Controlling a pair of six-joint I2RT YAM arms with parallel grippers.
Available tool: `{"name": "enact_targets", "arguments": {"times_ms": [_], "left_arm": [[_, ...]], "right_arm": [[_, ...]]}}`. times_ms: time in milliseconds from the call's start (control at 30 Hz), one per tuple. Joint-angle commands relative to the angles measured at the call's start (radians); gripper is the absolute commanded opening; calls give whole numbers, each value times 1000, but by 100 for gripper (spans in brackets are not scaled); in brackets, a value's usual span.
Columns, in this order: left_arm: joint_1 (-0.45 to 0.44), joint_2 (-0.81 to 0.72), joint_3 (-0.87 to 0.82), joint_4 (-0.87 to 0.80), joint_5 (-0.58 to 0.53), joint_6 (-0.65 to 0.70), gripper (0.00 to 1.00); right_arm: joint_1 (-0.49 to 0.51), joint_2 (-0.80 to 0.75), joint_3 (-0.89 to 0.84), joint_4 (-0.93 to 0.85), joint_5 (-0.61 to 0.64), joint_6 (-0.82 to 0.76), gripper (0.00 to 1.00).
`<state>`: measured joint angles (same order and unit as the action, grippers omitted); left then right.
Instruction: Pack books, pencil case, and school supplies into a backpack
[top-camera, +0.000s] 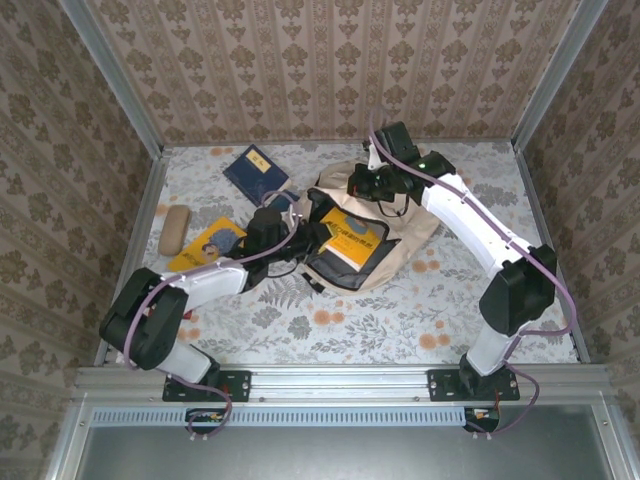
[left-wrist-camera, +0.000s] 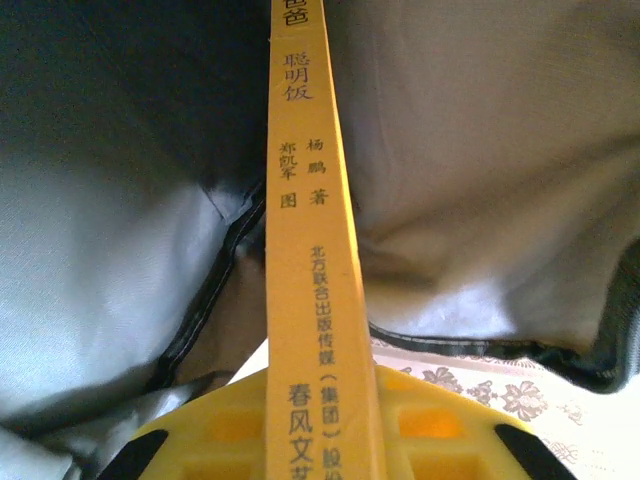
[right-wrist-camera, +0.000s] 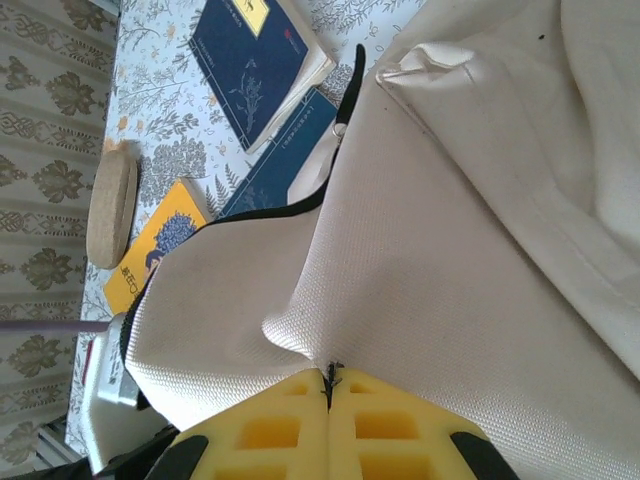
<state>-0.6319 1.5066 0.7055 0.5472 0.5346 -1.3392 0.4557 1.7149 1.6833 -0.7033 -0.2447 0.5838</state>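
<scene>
The book's far end points into the backpack's opening, clear of its rim. My left gripper should push on until the yellow book sits deep in the backpack's grey lining.
The beige backpack lies open at mid-table. My left gripper is shut on a yellow book, which stands partly inside the backpack's mouth. In the left wrist view the book's spine runs up from between my left gripper's fingers into the grey lining. My right gripper is shut, pinching a fold of backpack fabric at its tips. On the table to the left lie two navy books, another yellow book and the tan pencil case.
Metal rails and patterned walls close the table on three sides. The loose books and pencil case sit left of the backpack, between it and the left rail. Floral tablecloth shows in front of the backpack.
</scene>
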Motion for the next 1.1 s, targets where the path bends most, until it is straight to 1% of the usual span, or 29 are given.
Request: {"name": "enact_targets", "arguments": {"times_ms": [0, 167, 333, 533, 667, 800, 833, 933, 1067], "left_arm": [[-17, 34, 89, 115, -39, 44, 1], [-59, 144, 192, 58, -110, 104, 0], [-85, 263, 284, 65, -178, 162, 0], [-91, 421, 358, 191, -254, 134, 1], [-91, 532, 434, 235, -268, 119, 3], [-92, 620, 527, 220, -271, 102, 5], [-91, 633, 540, 213, -278, 104, 6], [-91, 659, 559, 189, -297, 97, 17], [-87, 637, 513, 193, -294, 71, 39]], "right_arm": [[-5, -59, -15, 55, -47, 22, 0], [-10, -75, -45, 74, -51, 35, 0], [-20, -88, -66, 91, -57, 59, 0], [-21, -102, -94, 110, -74, 79, 0], [-21, -111, -114, 114, -81, 83, 0], [-21, -127, -144, 117, -70, 87, 0], [-23, -131, -152, 118, -61, 87, 0], [-28, -142, -178, 117, -24, 90, 0], [-47, -150, -210, 117, 40, 104, 0]]}}
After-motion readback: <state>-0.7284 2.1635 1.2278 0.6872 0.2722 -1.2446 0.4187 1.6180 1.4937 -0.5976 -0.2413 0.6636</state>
